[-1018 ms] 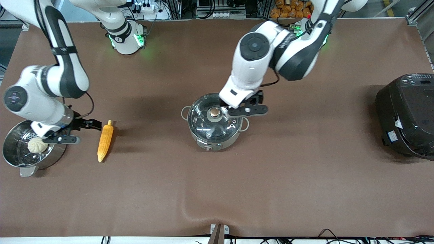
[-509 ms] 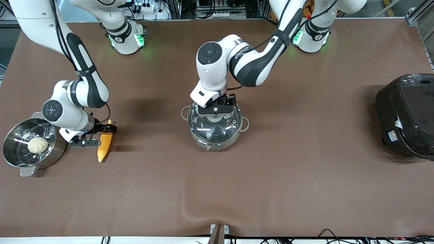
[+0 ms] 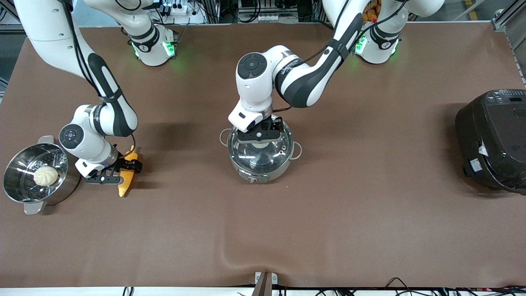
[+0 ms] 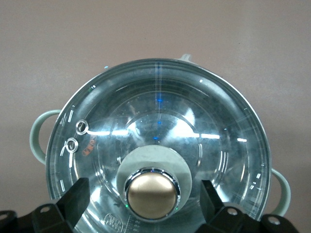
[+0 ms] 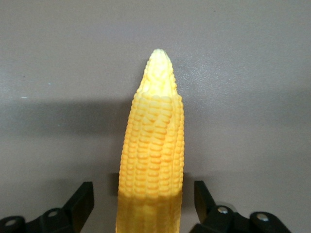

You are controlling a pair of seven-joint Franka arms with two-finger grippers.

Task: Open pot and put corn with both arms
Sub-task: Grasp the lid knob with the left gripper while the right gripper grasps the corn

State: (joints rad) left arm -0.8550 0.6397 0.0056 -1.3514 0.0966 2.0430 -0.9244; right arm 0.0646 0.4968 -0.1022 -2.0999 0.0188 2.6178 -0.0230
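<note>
The glass lid (image 3: 262, 158) shuts the corn out of the grey pot. Next, my left gripper grips the copper knob (image 4: 152, 195) and moves the lid toward the black cooker first.
The grey pot (image 3: 267, 167) stands mid-table with its glass lid (image 3: 257, 157) on. My left gripper (image 3: 259, 134) is low over the lid and hides the knob in the front view. In the left wrist view the gripper (image 4: 145, 194) is open, one finger on each side of the copper knob (image 4: 152, 194), with gaps to it. The yellow corn (image 3: 124, 187) lies on the table toward the right arm's end. My right gripper (image 3: 120, 172) is down over its middle. In the right wrist view the gripper (image 5: 144, 199) is open and straddles the corn (image 5: 153, 155) without touching it.
A steel steamer pot (image 3: 20, 183) holding a white bun (image 3: 45, 175) stands beside the corn at the right arm's end of the table. A big black cooker (image 3: 493, 139) sits at the left arm's end.
The left gripper moved from beside the lid knob to straddling it, and came lower. The right gripper moved from over the steamer pot to down over the corn.
</note>
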